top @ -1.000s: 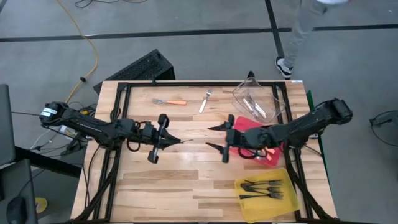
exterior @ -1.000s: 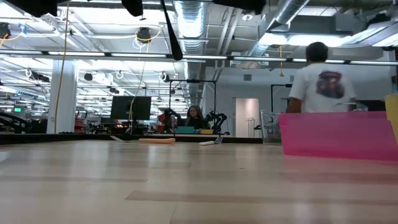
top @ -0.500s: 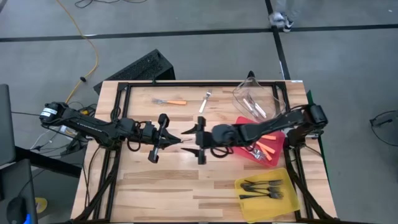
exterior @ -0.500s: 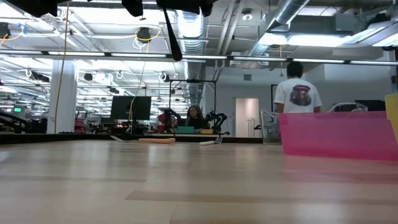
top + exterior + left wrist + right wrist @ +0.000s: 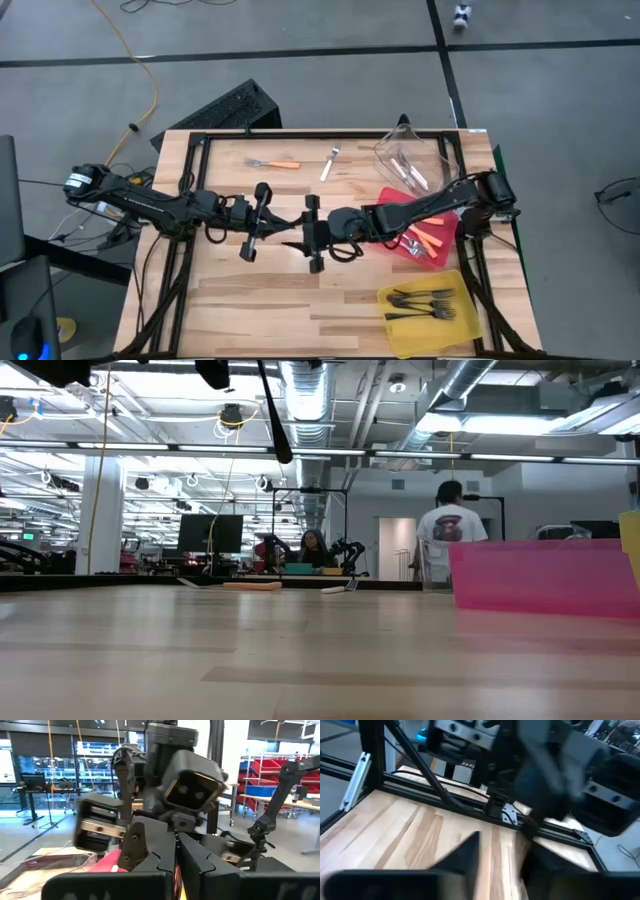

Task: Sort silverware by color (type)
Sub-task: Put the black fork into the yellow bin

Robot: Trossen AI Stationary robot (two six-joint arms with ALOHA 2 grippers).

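Note:
The fork (image 5: 177, 882) in my left gripper is far from the bins. Next, my right gripper carries it there so that my left gripper is free for the far-edge forks (image 5: 330, 163).
My left gripper (image 5: 272, 224) hangs over the table's middle, shut on a thin black fork. My right gripper (image 5: 296, 232) is half open and faces it, its fingers (image 5: 465, 851) standing on either side of the left gripper's tips. Whether they touch the fork I cannot tell. An orange-handled fork (image 5: 275, 163) and a pale silver fork (image 5: 330, 162) lie flat near the table's far edge. My left gripper pinches the fork between its two shut fingers (image 5: 150, 851), which point level toward the table's right. The fork is lifted clear of the table. My right gripper stands in front of the fork's free end, so which part is held does not show.
A clear bin (image 5: 410, 160) with pale forks stands at the far right, a red bin (image 5: 430, 240) with orange-handled forks right of centre, and a yellow bin (image 5: 432, 305) with black forks at the near right. A person (image 5: 447, 530) walks in the room behind.
My right gripper has gone from beside the red bin toward the table's left, up to the left gripper, and is closing. My left gripper has kept still. The person in the background has walked farther away.

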